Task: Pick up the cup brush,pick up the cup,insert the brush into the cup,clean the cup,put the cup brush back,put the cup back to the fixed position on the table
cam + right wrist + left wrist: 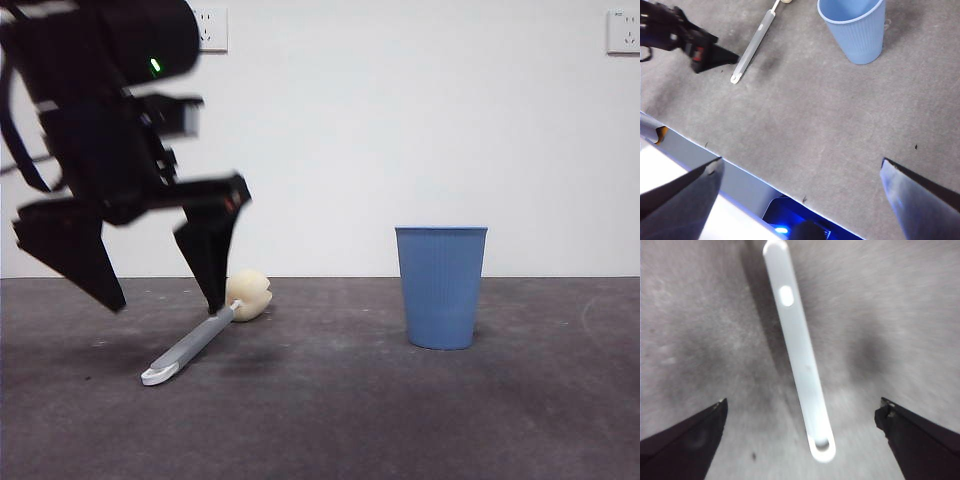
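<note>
The cream-yellow sponge head (249, 295) is narrower than the blue cup's rim (441, 229), so it will slip well inside when I insert the cup brush.
The cup brush (190, 345) lies flat on the table (400, 420) at the left, its cream-yellow sponge head (248, 295) toward the back and its looped end toward the front. My left gripper (165, 305) hangs open just above the handle, one jaw on each side, touching nothing. In the left wrist view the grey handle (800, 355) runs between the open jaws of the left gripper (802, 407). The blue ribbed cup (440, 287) stands upright at the right. My right gripper (802, 165) is open and empty, high over the table's front edge, with the cup (855, 30) and brush (752, 47) far from it.
The right wrist view shows the table's front edge (715, 155) with a blue light below it. A white wall with sockets (210, 28) stands behind the table. The left gripper's jaw tip (715, 55) shows beside the brush handle.
</note>
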